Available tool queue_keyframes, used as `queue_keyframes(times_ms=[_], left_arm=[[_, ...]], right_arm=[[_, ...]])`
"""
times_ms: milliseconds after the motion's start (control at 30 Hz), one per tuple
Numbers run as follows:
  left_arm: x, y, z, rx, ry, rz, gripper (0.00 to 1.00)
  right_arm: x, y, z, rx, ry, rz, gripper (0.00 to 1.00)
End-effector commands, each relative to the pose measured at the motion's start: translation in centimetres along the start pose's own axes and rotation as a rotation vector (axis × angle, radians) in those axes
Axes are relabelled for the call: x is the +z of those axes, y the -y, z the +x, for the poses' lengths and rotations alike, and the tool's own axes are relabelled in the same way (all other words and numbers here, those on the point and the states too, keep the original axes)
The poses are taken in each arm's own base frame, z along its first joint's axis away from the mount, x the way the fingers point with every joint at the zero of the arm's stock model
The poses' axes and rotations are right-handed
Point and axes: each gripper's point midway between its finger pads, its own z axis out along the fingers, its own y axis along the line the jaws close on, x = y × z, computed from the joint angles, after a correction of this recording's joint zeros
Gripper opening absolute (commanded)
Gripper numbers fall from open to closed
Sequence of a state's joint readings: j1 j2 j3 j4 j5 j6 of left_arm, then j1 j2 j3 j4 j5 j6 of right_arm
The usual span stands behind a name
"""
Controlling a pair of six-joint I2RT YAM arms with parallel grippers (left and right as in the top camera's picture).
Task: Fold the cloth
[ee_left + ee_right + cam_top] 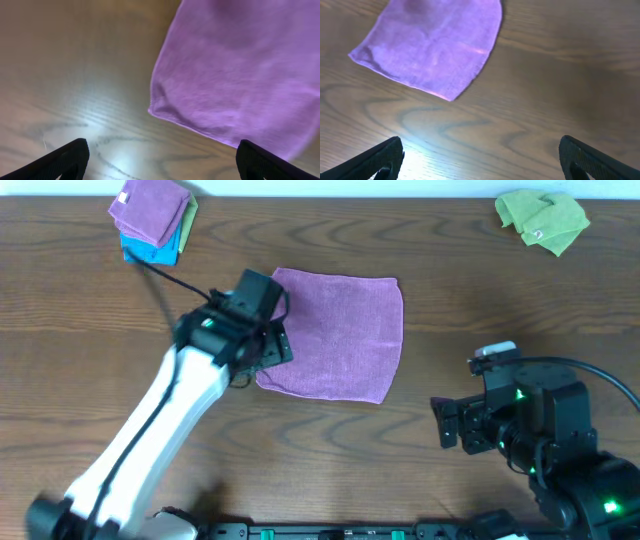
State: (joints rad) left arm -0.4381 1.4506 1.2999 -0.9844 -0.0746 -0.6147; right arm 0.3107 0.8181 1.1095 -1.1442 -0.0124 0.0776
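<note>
The cloth's near edge (pixel 320 394) is skewed toward the robot's left gripper, so next the left gripper moves back while the right gripper pulls the other near corner (pixel 379 399) square.
The lilac-purple cloth (pixel 335 335) lies flat near the middle of the wooden table, roughly square with a slightly uneven lower edge. My left gripper (pixel 268 352) hovers at its left edge, open with nothing between the fingers. In the left wrist view the cloth (pixel 240 75) fills the upper right, one corner pointing toward the open gripper (pixel 160 165). My right gripper (pixel 445 425) stands open and empty over bare wood, to the lower right of the cloth. The right wrist view has the cloth (pixel 432 45) at upper left, well apart from that gripper (pixel 482 160).
A stack of folded cloths (pixel 152 218), purple on top of green and blue, sits at the back left corner. A crumpled lime-green cloth (pixel 543 220) lies at the back right. A black cable (pixel 175 280) loops up from the left arm in front of the stack.
</note>
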Motion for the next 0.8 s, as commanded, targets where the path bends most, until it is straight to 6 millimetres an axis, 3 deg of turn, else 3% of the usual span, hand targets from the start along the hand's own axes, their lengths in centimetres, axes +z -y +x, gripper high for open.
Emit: queue_keyframes(times_ms=[0, 100, 233, 333, 567, 767], left_arm=[[-3.9, -0.9, -1.2, 0.067, 0.115, 0.06, 0.95], [-8.1, -3.7, -2.3, 0.031, 0.236, 0.093, 0.95], [-10.0, -7.0, -1.9, 0.01, 0.269, 0.076, 0.95], [-9.5, -7.6, -1.0, -0.008, 0.238, 0.117, 0.95], [-6.8, -7.8, 1.0, -0.018, 0.155, 0.13, 0.95], [-7.0, -7.8, 0.9, -0.017, 0.172, 0.136, 0.95]], right_arm=[[-0.8, -0.9, -0.9, -0.029, 0.038, -0.034, 0.99], [-2.7, -1.0, -2.7, -0.045, 0.108, -0.017, 0.99], [-1.8, -1.1, -2.1, -0.07, 0.071, -0.002, 0.99], [1.2, -1.3, -0.7, -0.091, -0.042, 0.032, 0.99], [7.5, -3.8, 1.5, -0.298, -0.259, 0.184, 0.99], [11.6, -4.3, 3.0, -0.454, -0.353, 0.417, 0.99]])
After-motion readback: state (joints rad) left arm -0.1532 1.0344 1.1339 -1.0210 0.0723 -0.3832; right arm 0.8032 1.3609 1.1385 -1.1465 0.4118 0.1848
